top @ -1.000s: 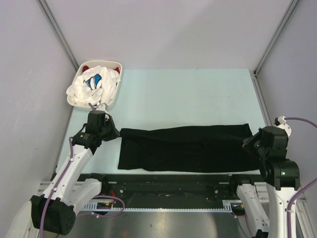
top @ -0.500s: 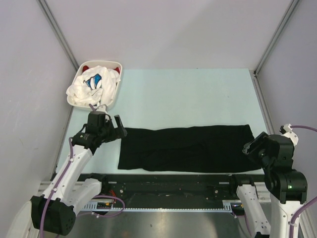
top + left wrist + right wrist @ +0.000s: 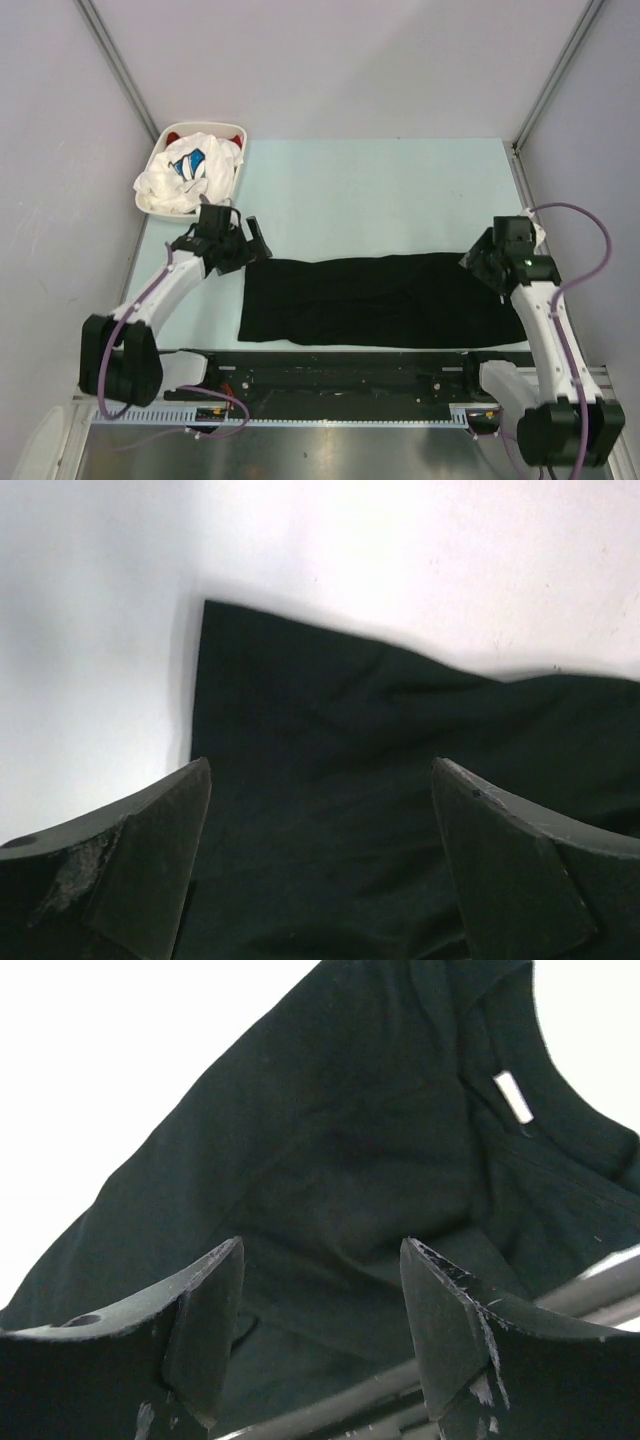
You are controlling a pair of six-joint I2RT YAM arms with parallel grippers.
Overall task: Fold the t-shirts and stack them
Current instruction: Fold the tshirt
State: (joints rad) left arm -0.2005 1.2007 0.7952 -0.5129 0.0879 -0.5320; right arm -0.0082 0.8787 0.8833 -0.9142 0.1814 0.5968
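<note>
My gripper will pull the black t-shirt's far edge, and its near edge [image 3: 380, 345] will follow along still folded, because the t-shirt lies flat in a long folded piece [image 3: 365, 302].
A black t-shirt [image 3: 380, 298], folded into a long strip, lies flat across the near part of the table. My left gripper [image 3: 252, 238] hovers open just above its left end, and the left wrist view shows the black cloth [image 3: 380, 780] below the spread gripper [image 3: 322, 765], nothing held. My right gripper [image 3: 478, 262] stands open over the right end. Its wrist view shows the collar with a white label [image 3: 513, 1096] beyond the empty gripper [image 3: 322, 1245]. A white t-shirt with blue print [image 3: 185, 175] and a red one [image 3: 237, 146] lie in the basket.
The white oval basket [image 3: 203, 126] stands at the far left corner of the table. Grey walls close in on both sides. The black rail [image 3: 350, 368] runs along the table's near edge, also seen as a bar [image 3: 560, 1300] in the right wrist view.
Both grippers opened and let go of the black t-shirt's ends. The left gripper rose and moved right and farther out. The right arm swung in over the shirt's right end.
</note>
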